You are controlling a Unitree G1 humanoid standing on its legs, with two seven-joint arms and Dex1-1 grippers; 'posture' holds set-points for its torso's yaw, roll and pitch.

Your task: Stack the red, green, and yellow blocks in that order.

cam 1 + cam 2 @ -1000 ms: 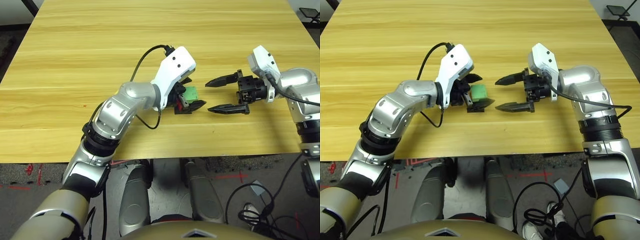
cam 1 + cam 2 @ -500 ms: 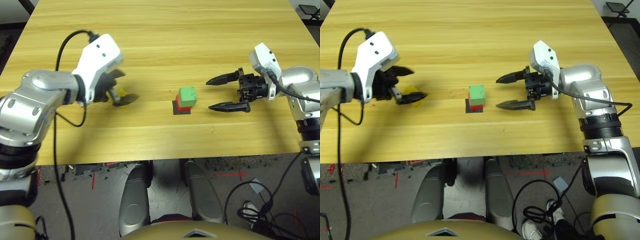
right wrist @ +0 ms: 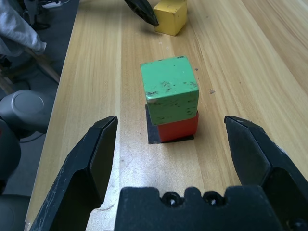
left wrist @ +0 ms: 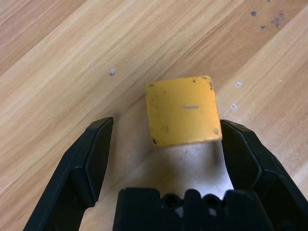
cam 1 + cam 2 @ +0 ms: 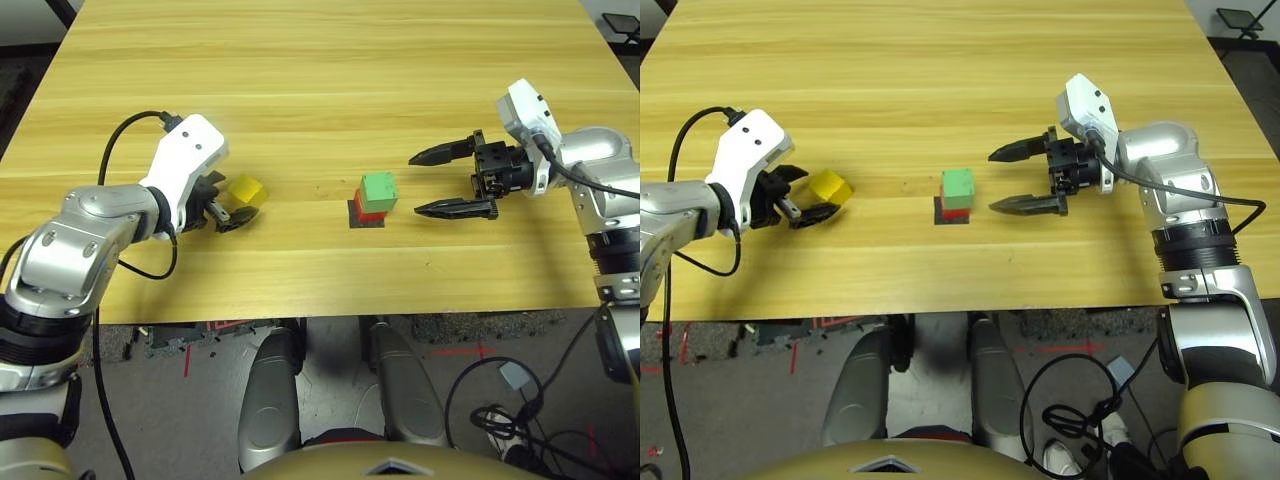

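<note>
The yellow block will turn square to the open fingers when I grip and carry it, because the yellow block's sides (image 5: 247, 191) slant (image 4: 150, 115) between them.
The green block (image 5: 378, 188) sits on top of the red block (image 5: 366, 211), on a flat black square patch in the middle of the table. The yellow block (image 5: 246, 190) lies on the table at the left. My left gripper (image 5: 232, 205) is open, its fingers on either side of the yellow block (image 4: 183, 109), one fingertip close against it. My right gripper (image 5: 428, 184) hangs open just right of the stack, and the stack (image 3: 171, 98) stands a little beyond its fingertips.
The wooden table (image 5: 330, 80) stretches bare behind the blocks. Its (image 5: 135, 135) front edge runs close below both grippers. A black cable loops from my left wrist. In the right wrist view a chair (image 3: 19, 115) stands beyond the table's edge.
My left arm left the green-on-red stack, swung to the table's left and lowered its open fingers around the yellow block. The right gripper has hardly moved.
</note>
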